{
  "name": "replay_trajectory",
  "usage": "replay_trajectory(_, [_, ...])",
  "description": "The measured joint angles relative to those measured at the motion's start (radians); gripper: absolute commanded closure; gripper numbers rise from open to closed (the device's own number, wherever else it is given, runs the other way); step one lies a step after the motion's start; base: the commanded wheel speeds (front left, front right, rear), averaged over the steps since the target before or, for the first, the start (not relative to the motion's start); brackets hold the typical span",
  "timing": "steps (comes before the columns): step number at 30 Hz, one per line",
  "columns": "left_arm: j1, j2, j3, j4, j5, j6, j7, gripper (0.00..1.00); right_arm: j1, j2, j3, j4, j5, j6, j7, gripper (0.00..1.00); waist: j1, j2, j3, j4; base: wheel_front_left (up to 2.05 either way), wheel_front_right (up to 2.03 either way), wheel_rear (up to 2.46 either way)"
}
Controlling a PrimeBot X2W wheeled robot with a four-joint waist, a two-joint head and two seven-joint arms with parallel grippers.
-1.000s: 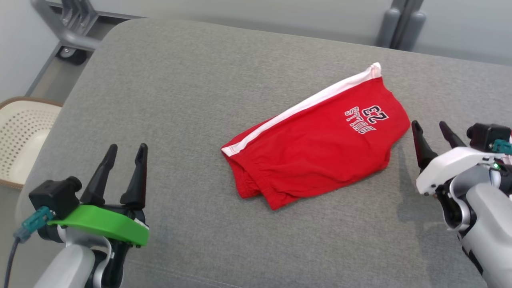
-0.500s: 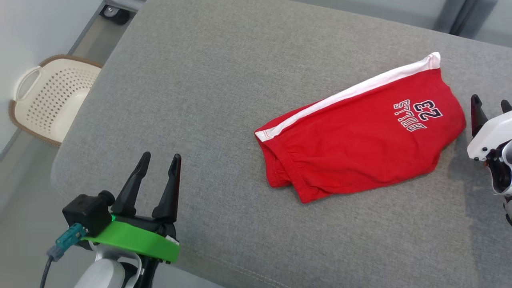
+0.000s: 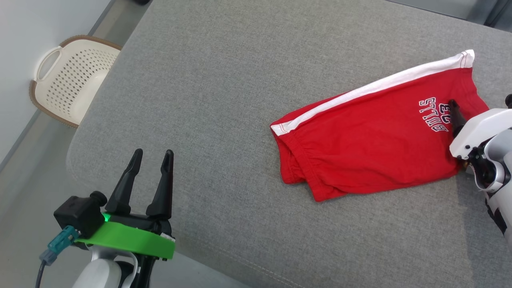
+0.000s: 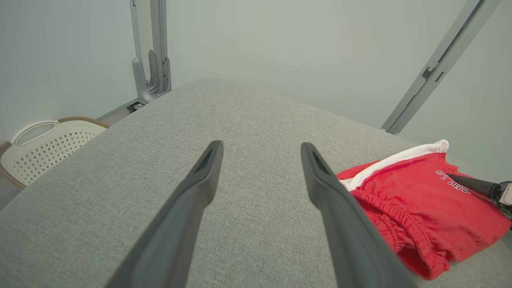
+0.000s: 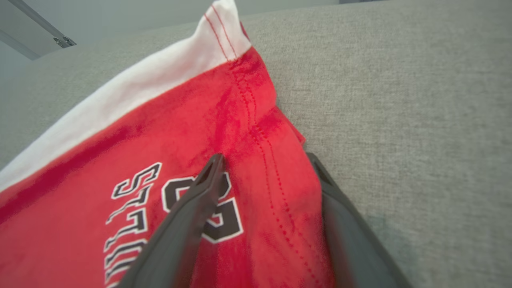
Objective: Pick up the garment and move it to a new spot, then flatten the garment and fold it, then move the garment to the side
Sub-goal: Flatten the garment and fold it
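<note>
Another red edge (image 5: 296, 134) shows under the stitched hem, so I expect both layers of the red shorts (image 3: 379, 137) to fold over together when the robot carries it.
The garment (image 3: 372, 136) is a pair of red shorts with a white side stripe and printed lettering, lying folded over on the grey cushion (image 3: 220, 80). My right gripper (image 3: 480, 103) is open at its right hem. In the right wrist view the gripper (image 5: 264, 157) straddles that hem: one finger lies over the printed number on the garment (image 5: 160, 140), the other at the cloth's edge. My left gripper (image 3: 154, 152) stands open and empty over the cushion's front left, well apart from the shorts. The left wrist view has the left gripper (image 4: 261, 145) with the garment (image 4: 420, 208) to its right.
A cream perforated basket (image 3: 68, 80) stands on the floor off the cushion's left edge, also in the left wrist view as the basket (image 4: 40, 144). Grey metal frame posts (image 4: 154, 68) rise behind the cushion. Bare cushion stretches between my left gripper and the shorts.
The head camera has swung left and down. My right gripper has moved from beside the shorts onto their right hem, still open. The left gripper stays open.
</note>
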Motion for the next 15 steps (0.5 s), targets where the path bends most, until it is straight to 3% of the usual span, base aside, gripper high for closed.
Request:
replay_trajectory(2, [0.003,-0.009,0.006,0.000,0.002,-0.006,0.000,0.00,-0.006,0.005,-0.014,0.010,0.021,0.007,0.017,0.00,0.0000,0.0000,0.001,-0.002,0.00,0.00,0.00])
replay_trajectory(3, [0.005,-0.011,0.008,0.001,0.007,-0.007,0.000,0.00,-0.009,0.011,-0.023,0.014,0.040,0.009,0.026,0.58,0.0000,0.0000,0.002,-0.004,0.00,0.00,0.00])
replay_trajectory(4, [0.009,-0.013,0.012,0.001,0.011,-0.011,0.000,0.00,-0.014,0.021,-0.038,0.019,0.067,0.018,0.034,1.00,0.0000,0.0000,0.002,-0.005,0.00,0.00,0.00])
replay_trajectory(9, [0.035,-0.029,0.064,0.005,0.019,-0.014,0.000,0.00,-0.018,0.089,-0.132,0.015,0.191,0.052,0.023,1.00,0.0000,0.0000,-0.001,-0.024,0.00,0.00,0.00])
replay_trajectory(15, [0.043,-0.053,0.126,0.011,0.027,-0.021,0.000,0.00,0.006,0.179,-0.209,-0.048,0.312,0.132,-0.027,1.00,0.0001,0.0000,-0.020,-0.067,0.00,0.00,0.00])
